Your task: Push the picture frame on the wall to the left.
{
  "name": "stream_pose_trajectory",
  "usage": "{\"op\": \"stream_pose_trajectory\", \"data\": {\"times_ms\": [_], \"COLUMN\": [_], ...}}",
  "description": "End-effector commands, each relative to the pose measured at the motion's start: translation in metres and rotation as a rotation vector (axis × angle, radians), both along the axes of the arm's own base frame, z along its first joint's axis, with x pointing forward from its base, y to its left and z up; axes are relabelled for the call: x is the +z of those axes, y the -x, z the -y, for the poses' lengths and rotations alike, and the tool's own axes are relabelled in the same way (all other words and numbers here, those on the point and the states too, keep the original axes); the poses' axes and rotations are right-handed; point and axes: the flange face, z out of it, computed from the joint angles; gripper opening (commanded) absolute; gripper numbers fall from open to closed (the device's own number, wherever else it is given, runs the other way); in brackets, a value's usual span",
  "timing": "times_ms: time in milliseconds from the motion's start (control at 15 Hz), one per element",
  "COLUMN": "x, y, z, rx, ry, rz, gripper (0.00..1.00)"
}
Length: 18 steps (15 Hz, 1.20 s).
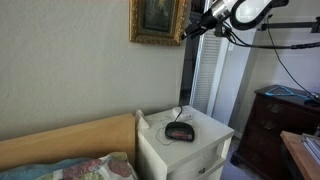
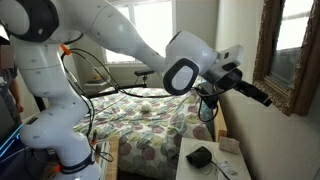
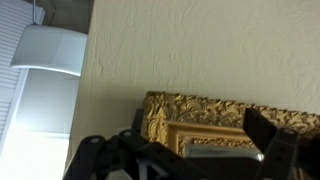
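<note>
Next, I back up toward the louvred door, go up and approach the frame's side edge point(image 1: 186, 17), because my gripper is too low, with its fingers on either side of the picture frame's lower corner point(image 1: 181, 44).
The gilded picture frame point(image 1: 157, 22) hangs high on the beige wall point(image 1: 70, 60), above the white nightstand. It also shows edge-on in an exterior view point(image 2: 287, 60) and fills the lower wrist view point(image 3: 200, 112), where its lower corner shows beyond my fingers. My gripper point(image 1: 190, 28) is off the frame's edge nearest the louvred door, still well short of it, with a clear gap between. It also shows as a dark tip against the frame's lower edge point(image 2: 262, 97). In the wrist view the gripper point(image 3: 195, 150) is open and holds nothing.
A white nightstand point(image 1: 205, 150) with a black clock radio point(image 1: 180, 131) stands below the frame, also in view here point(image 2: 200, 156). A white louvred door point(image 1: 205, 80) is beside the gripper. There is also a dark dresser point(image 1: 272, 125) and a bed point(image 2: 150, 120) with a wooden headboard point(image 1: 70, 140).
</note>
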Motion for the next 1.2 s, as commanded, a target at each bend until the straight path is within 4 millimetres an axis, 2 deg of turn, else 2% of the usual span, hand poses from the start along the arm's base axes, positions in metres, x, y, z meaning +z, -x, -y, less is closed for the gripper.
{"op": "stream_pose_trajectory", "data": {"times_ms": [0,133,333,533,733,867,1067,1133], "x": [0.034,0.050,0.055,0.053,0.054,0.055,0.059,0.061], "y": [0.001,0.009,0.010,0.005,-0.007,-0.012,-0.012,-0.009], "z": [0.029,0.043,0.049,0.038,0.007,-0.004,-0.004,0.013], "rx": [-0.038,-0.066,-0.084,-0.071,-0.021,-0.001,-0.001,-0.028], "ry": [0.036,0.049,0.044,0.027,0.010,0.009,0.011,0.021], "rz": [0.117,0.171,0.198,0.202,0.204,0.208,0.223,0.233], "gripper": [1.00,1.00,1.00,1.00,1.00,1.00,1.00,1.00]}}
